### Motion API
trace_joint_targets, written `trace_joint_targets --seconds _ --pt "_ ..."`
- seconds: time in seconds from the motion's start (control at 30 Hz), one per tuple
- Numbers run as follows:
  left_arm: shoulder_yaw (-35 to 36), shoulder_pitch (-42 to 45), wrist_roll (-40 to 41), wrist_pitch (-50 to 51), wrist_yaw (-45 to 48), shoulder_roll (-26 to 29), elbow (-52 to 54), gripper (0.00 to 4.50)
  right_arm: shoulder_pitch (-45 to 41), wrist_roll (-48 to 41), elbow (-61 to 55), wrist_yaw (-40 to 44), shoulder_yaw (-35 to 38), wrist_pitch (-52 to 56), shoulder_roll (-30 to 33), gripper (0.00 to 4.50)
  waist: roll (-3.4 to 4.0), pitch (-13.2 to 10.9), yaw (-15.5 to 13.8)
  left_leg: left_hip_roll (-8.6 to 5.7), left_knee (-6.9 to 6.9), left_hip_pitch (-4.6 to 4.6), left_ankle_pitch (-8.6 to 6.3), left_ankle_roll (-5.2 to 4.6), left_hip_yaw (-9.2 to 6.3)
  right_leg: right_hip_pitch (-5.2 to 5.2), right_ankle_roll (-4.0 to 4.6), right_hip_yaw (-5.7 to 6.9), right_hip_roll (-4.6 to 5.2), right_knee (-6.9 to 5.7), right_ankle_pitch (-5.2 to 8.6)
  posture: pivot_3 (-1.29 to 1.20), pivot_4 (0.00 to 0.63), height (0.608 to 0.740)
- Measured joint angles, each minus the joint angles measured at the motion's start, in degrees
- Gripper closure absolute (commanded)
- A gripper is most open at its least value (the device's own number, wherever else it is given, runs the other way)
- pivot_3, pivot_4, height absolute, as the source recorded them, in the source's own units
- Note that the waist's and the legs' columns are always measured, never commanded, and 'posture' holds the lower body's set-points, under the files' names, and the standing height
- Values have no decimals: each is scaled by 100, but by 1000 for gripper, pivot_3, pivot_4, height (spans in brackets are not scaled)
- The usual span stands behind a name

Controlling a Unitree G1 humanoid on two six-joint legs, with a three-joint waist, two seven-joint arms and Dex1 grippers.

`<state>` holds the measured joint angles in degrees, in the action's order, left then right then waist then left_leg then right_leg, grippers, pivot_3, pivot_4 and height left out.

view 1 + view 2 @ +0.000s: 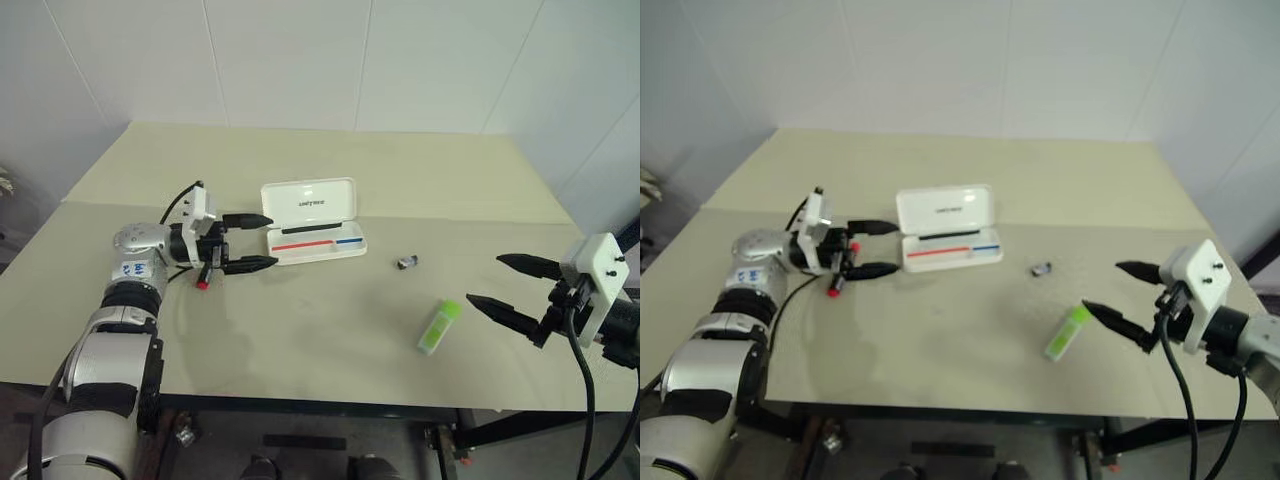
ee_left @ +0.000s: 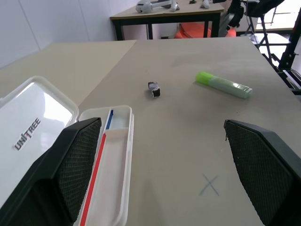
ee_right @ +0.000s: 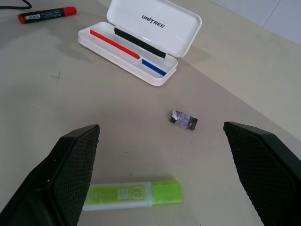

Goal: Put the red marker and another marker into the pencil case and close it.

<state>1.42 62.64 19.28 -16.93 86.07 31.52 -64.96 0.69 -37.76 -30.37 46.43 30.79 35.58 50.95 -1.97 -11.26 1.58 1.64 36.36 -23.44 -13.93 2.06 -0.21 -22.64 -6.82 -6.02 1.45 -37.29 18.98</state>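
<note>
The red marker will lie flat and stay in the long back compartment when I lower it in, because the compartment runs in one piece behind the red stripe.
The white pencil case lies open at mid-table, its lid standing up and red and blue stripes showing in the tray. My left gripper hovers open and empty just left of the case, pointing at it. The red marker lies on the table under that gripper, and its red cap peeks out below the hand. The light-green highlighter lies near the front right. My right gripper stands open and empty just right of the highlighter.
A tiny dark object sits between the case and the highlighter. The beige table is bare toward its front edge. White walls stand behind the table and to its right.
</note>
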Motion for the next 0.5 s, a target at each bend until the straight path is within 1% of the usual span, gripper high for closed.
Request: trace_joint_targets --seconds 0.17,0.33,0.5 --pt "8 27 -201 -120 -4 -163 -125 0 27 -178 -346 -338 89 87 -240 44 -1 -1 28 5 -2 5 0 0 4 -1 -2 -6 -7 -2 -1 0 150 740" --pt "28 75 -427 -154 -18 -168 -195 0 -156 -187 -404 -628 -165 93 -324 44 -1 -1 22 5 -3 6 0 0 5 -2 -2 -8 -8 -4 -1 0 150 740" --pt "-97 238 -941 -227 -557 -363 -395 0 -391 -198 -507 -851 -440 92 -447 44 -2 -1 1 1 -2 3 0 0 4 -1 -4 -9 -4 -2 -1 0 150 740"
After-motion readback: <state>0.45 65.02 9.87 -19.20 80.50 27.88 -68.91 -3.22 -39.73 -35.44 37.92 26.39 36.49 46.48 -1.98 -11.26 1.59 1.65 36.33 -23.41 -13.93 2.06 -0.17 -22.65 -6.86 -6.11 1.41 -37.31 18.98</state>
